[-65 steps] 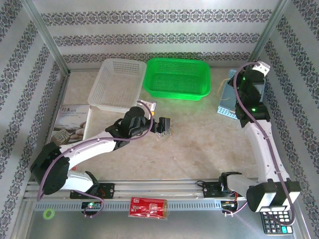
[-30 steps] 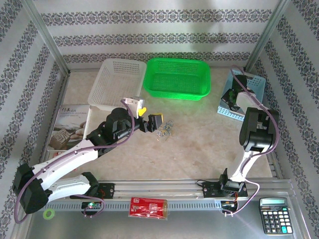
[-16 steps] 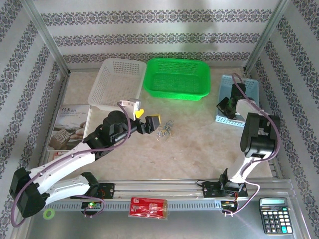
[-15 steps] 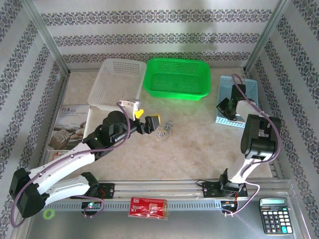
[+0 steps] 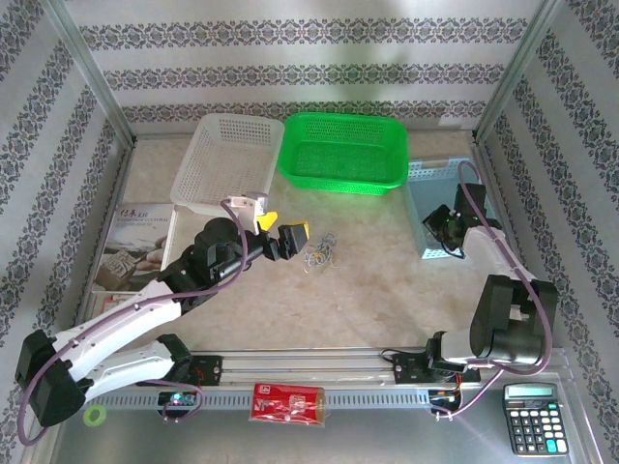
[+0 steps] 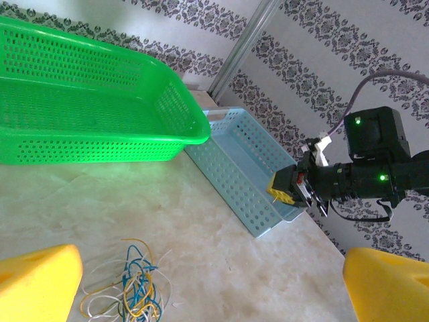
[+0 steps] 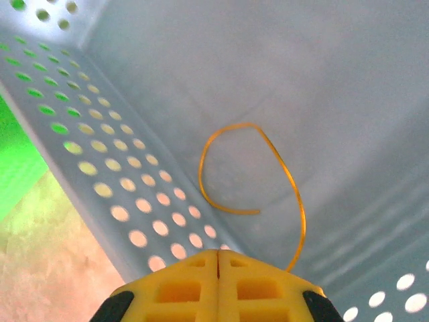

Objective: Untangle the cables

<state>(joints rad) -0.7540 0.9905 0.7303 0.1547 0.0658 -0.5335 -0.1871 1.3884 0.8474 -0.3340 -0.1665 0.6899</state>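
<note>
The yellow cable's loop [image 7: 249,125] is lying on the blue basket's bottom, so my right gripper keeps going inside the basket [image 5: 443,195] and lets go of the cable there.
The cables [image 5: 320,253] lie in a small tangle of white, yellow, green and blue wires [image 6: 131,290] on the marble table. My left gripper [image 5: 285,228] stands open just left of them, its yellow fingertips [image 6: 37,278] wide apart with nothing between. My right gripper [image 5: 442,224] is inside the blue basket [image 5: 435,166], jaws pressed together [image 7: 218,258]. A single yellow cable [image 7: 251,164] curls on the basket floor [image 7: 315,74], and its end runs down behind the right finger. The right gripper [image 6: 291,188] also appears from the left wrist, at the blue basket's [image 6: 234,168] near end.
A green basket [image 5: 343,150] and a white basket [image 5: 227,164] stand at the back. A booklet [image 5: 135,237] lies at the left. On the metal front rail sit a red packet [image 5: 288,401], a calculator [image 5: 532,430] and a green ring [image 5: 94,416].
The right arm has folded down and its gripper has dropped lower into the blue basket, which has shifted and turned. The left gripper has drawn back slightly left from the tangle.
</note>
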